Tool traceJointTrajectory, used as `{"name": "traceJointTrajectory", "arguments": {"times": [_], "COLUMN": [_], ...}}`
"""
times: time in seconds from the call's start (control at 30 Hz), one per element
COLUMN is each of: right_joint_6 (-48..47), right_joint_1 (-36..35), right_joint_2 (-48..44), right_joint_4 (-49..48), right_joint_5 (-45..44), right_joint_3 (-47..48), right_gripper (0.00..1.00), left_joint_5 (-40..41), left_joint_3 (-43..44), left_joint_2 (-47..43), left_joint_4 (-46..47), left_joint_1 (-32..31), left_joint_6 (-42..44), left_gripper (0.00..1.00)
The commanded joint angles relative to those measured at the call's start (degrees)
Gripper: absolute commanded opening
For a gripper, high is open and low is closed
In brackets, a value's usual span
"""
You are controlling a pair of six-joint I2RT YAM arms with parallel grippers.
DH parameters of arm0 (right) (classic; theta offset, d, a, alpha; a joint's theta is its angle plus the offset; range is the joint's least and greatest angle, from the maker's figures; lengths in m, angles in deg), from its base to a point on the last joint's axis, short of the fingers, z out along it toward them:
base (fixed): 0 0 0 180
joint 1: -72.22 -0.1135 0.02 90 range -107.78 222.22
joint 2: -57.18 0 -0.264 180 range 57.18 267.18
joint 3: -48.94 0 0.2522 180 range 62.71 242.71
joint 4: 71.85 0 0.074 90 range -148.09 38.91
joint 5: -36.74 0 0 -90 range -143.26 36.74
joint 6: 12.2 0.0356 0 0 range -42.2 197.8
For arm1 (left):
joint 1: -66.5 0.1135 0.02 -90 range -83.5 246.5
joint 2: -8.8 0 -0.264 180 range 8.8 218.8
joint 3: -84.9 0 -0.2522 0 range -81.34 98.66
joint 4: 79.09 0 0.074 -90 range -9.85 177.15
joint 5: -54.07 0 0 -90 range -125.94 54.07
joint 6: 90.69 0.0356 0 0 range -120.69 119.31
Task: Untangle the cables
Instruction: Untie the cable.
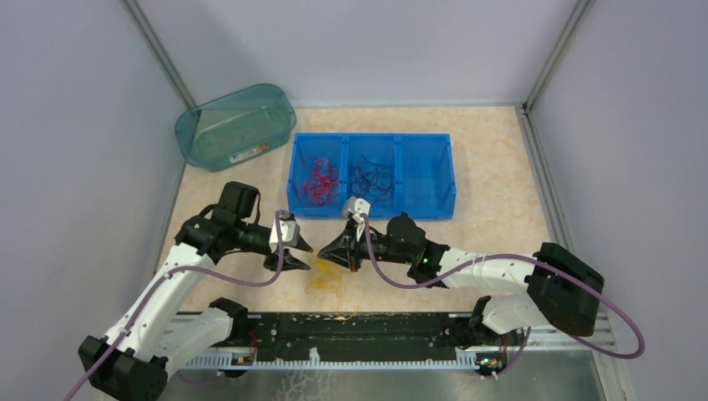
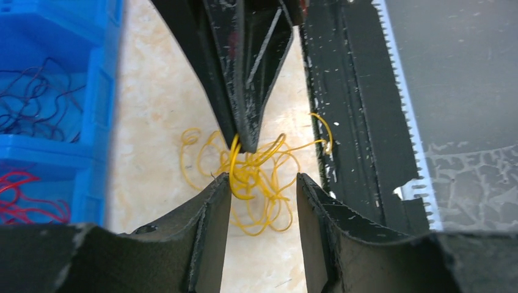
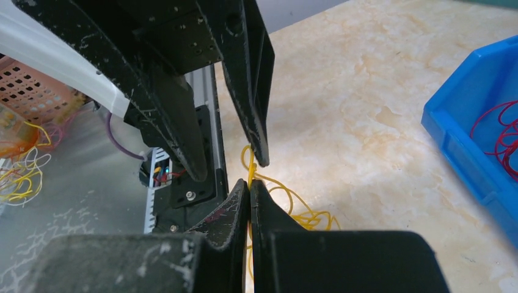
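The yellow loop [image 2: 233, 163] is pinched in my right gripper above the tangle. My left gripper should take the loop and lift it before my right gripper takes strands of cable [image 2: 267, 200] below.
A tangle of yellow cables [image 2: 259, 183] lies on the table between my two grippers, faint in the top view [image 1: 326, 280]. My right gripper [image 3: 250, 183] is shut on a yellow strand and holds still above the tangle [image 2: 244, 143]. My left gripper [image 2: 264, 180] faces it, jaws apart, with yellow loops between the fingers and one loop touching the left finger [image 2: 217, 201]. Both grippers meet tip to tip, left [image 1: 299, 255] and right [image 1: 338, 255]. Red cables [image 1: 320, 180] and dark cables [image 1: 371, 180] lie in separate compartments of the blue tray [image 1: 455, 180].
A teal plastic bin [image 1: 236, 125] sits at the back left. The black toothed rail [image 1: 351, 338] runs along the near edge, just right of the yellow tangle in the left wrist view [image 2: 348, 122]. Grey walls close in the table on three sides.
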Motion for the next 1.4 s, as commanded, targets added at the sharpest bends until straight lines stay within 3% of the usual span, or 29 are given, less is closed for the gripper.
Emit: {"name": "traceJointTrajectory", "arguments": {"times": [0.0, 0.23, 0.33, 0.53, 0.8, 0.87, 0.97, 1.17, 1.37], "right_joint_6": [0.0, 0.1, 0.1, 0.0, 1.2, 1.8, 3.3, 3.0, -1.6], "right_joint_1": [0.3, 0.4, 0.4, 0.3, 0.4, 0.4, 0.4, 0.4, 0.4], "right_joint_2": [-1.7, -1.8, -2.2, -2.9, -5.4, -6.7, -9.4, -14.6, -16.1], "right_joint_4": [-4.9, -5.1, -4.9, -3.8, -2.8, -2.6, -1.8, 1.1, -2.4], "right_joint_5": [-0.7, -1.2, -1.8, -1.9, -5.2, -7.2, -13.0, -20.5, -17.0], "right_joint_3": [0.1, -0.5, -1.0, -1.1, -4.7, -6.1, -7.9, -8.7, -6.3], "right_gripper": [0.00, 0.00, 0.00, 0.00, 0.01, 0.09, 0.31, 0.33, 0.60], "left_joint_5": [-3.3, 4.6, 7.6, 12.7, 16.0, 15.8, 15.4, 13.5, 7.5], "left_joint_3": [-1.4, -1.8, -2.2, -2.6, 2.8, 4.0, 5.0, 6.5, 13.8], "left_joint_2": [-0.8, -0.8, -1.6, -2.6, -3.5, -4.0, -5.3, -8.8, -7.4], "left_joint_4": [3.0, 7.6, 10.4, 13.1, 11.4, 10.2, 9.2, 12.3, 15.1], "left_joint_1": [-2.4, -3.6, -3.7, -3.9, -3.9, -3.9, -4.0, -3.9, -4.0], "left_joint_6": [-5.0, -8.4, -8.3, -8.1, -1.4, 0.4, 2.7, 1.8, -6.0], "left_gripper": [0.47, 0.17, 0.10, 0.03, 0.00, 0.00, 0.00, 0.00, 0.00]}}
